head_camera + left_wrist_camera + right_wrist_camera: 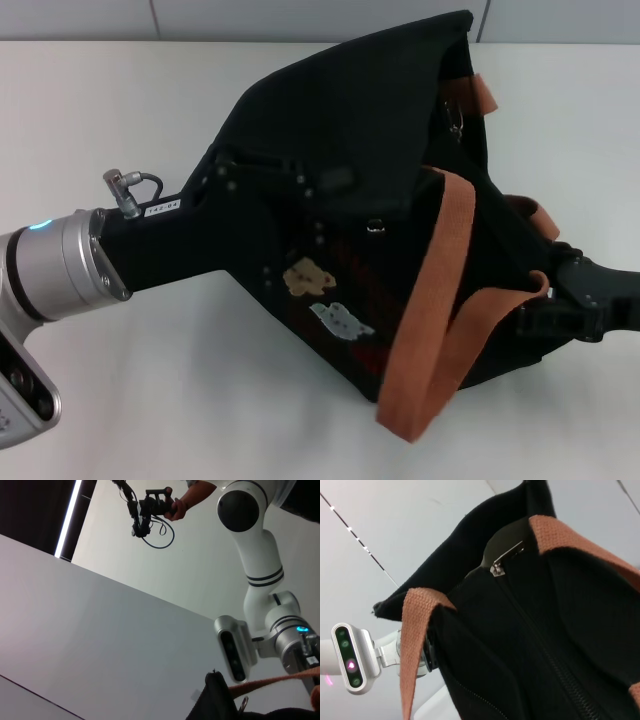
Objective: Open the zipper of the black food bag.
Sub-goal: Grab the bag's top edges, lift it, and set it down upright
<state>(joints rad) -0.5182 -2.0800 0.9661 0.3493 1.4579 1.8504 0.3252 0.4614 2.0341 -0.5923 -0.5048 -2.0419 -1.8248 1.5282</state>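
Observation:
Next, my right gripper backs away because it is by the strap loop (528, 293), away from the zipper's silver pull tab (455, 122), then goes to the pull tab's end.
The black food bag (350, 150) lies tilted in the middle of the white table, bear patches (308, 277) facing me and orange-brown handles (440, 290) draped over it. My left gripper (240, 190) presses against the bag's left side, black on black. My right gripper (575, 300) sits at the bag's right end, by a strap loop. In the right wrist view the zipper (540, 645) runs down the bag's top as a closed track, its silver pull tab (507, 557) at the far end. The left wrist view catches only a bag corner (215, 700).
The white table (150, 110) surrounds the bag, with a tiled wall behind. The left wrist view shows my right arm (260, 565) and a person's hand holding a device (155, 505) overhead. The left wrist's camera housing (352, 657) shows past the bag.

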